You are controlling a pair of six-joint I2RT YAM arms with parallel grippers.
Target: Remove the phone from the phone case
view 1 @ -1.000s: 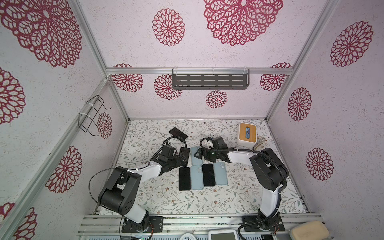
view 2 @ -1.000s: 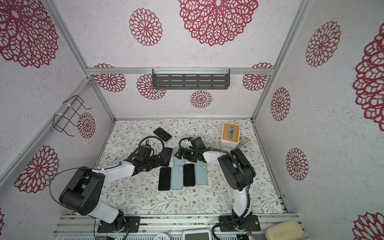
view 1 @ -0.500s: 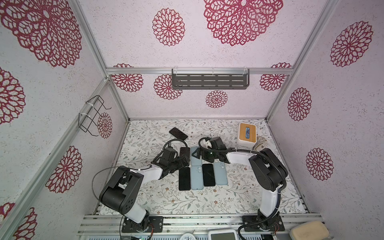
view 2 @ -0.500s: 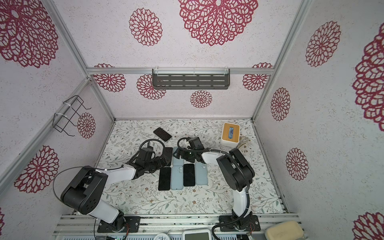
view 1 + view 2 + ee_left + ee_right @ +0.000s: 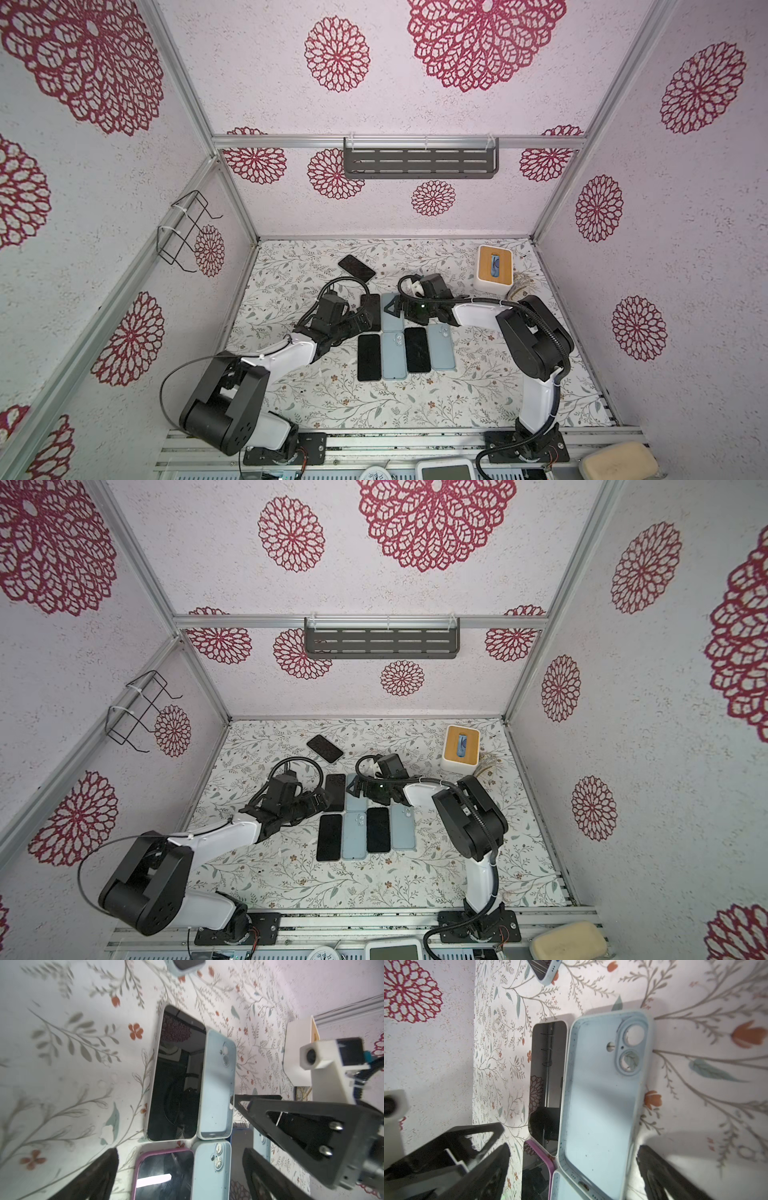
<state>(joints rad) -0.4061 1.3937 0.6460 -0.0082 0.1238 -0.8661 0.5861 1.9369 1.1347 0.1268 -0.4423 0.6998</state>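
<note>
The further phone lies crooked behind the black phone, so the robot's right gripper should move back and its left gripper should turn the further phone square.
A bare black phone lies flat on the floral table. The empty light blue phone case lies right beside it, open side up and touching its long edge. My left gripper hovers open at the phone's near end, nothing between its fingers. My right gripper is open over the case, its fingers straddling the case's near end. In the right wrist view the phone shows beyond the case.
A front row lies just below: a phone in a purple case, a light blue one, another black phone and another light blue one. A further phone lies behind. A tissue box stands at the back right.
Both grippers have shifted slightly over the back pair, the left wrist rising higher. The phone has turned slightly and now lies straight against the empty case.
</note>
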